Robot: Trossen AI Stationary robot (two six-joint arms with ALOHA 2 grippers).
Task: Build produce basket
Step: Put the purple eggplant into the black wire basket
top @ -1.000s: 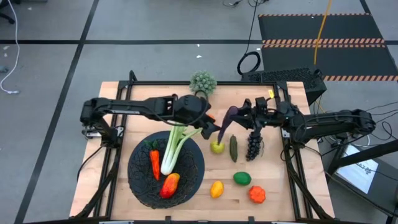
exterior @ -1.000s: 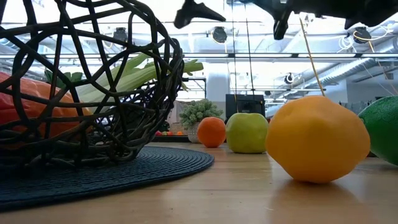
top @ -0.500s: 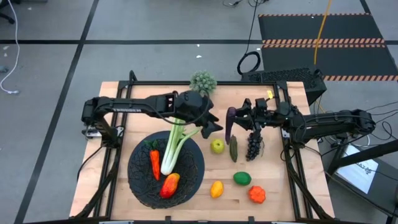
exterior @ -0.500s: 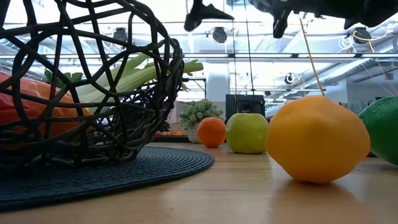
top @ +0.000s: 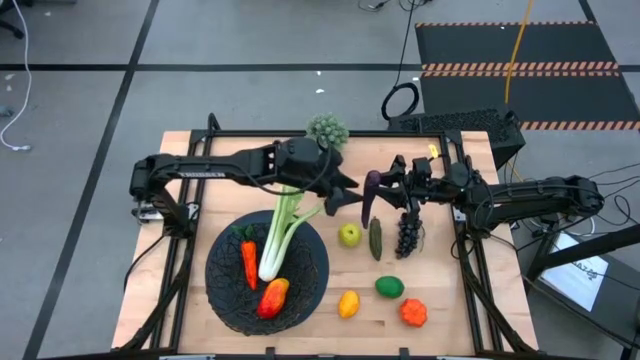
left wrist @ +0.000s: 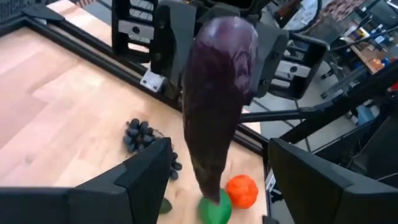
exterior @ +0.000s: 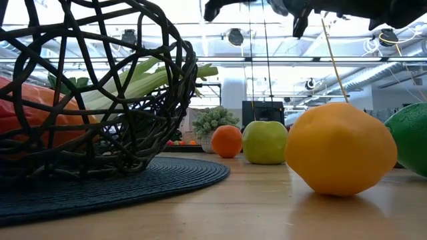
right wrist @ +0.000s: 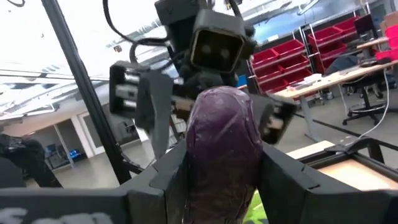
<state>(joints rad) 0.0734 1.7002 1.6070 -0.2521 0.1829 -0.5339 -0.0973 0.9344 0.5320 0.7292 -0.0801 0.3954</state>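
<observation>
My left gripper should grab the eggplant's free lower end [top: 366,216] and bring the eggplant to the basket, because my right gripper is holding the eggplant's thick end [top: 373,179] away from the basket.
My right gripper [top: 383,185] is shut on a dark purple eggplant [top: 370,195] above the middle of the table. My left gripper [top: 350,195] is open just to the left of it, and in its wrist view its fingers stand on either side of the eggplant [left wrist: 217,106] without touching. The black mesh basket [top: 222,300] rests on a dark mat and holds a carrot [top: 248,262], a celery stalk [top: 280,230] and a mango [top: 272,297]. My right gripper pinches the eggplant between its two fingers by its sides [right wrist: 205,174], at the end toward the table's far edge [top: 372,180]. The fingers come about level from the table's right. The eggplant is clear of the table, its free end [top: 366,213] slanting down.
On the wood right of the basket lie a green apple [top: 349,235], a cucumber [top: 375,238], grapes [top: 407,235], a lemon [top: 348,303], a lime [top: 389,287] and a small orange pumpkin [top: 413,313]. A spiky ball plant [top: 326,130] stands at the far edge.
My left gripper has risen and gone toward the table's far edge and right, turning at the wrist, and stays open. My right gripper has rolled in place, and the eggplant's free end has swung in from the left while its held end stayed put.
</observation>
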